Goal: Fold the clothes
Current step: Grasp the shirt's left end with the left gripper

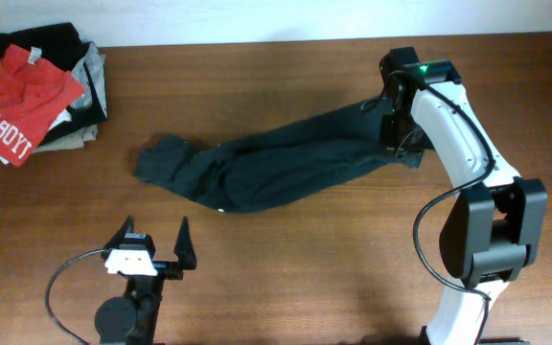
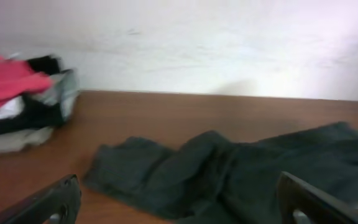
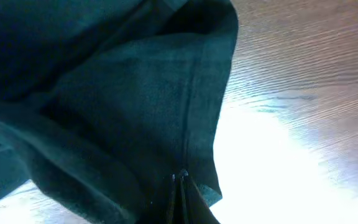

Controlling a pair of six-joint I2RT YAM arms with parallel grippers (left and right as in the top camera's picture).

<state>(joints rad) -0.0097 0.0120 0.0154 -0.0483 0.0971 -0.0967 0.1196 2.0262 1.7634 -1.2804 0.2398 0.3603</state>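
The T-shirt, bunched in a long band (image 1: 274, 165), has only my right gripper holding one end, so my left gripper should grab the T-shirt's loose end (image 1: 174, 176) before I fold.
The dark blackish-green T-shirt (image 1: 276, 168) lies bunched in a long band across the middle of the table, plain side showing. It also shows in the left wrist view (image 2: 229, 174) and the right wrist view (image 3: 104, 106). My right gripper (image 1: 397, 144) is at the shirt's right end, its fingers (image 3: 180, 180) shut on a fold of the fabric. My left gripper (image 1: 151, 244) is open and empty near the front edge, in front of the shirt's left end; its fingers frame the shirt in the left wrist view (image 2: 179, 202).
A pile of folded garments (image 1: 80, 86) sits at the back left corner with a red shirt with white lettering (image 1: 22, 96) on top; it also shows in the left wrist view (image 2: 23, 106). A white wall runs behind the table.
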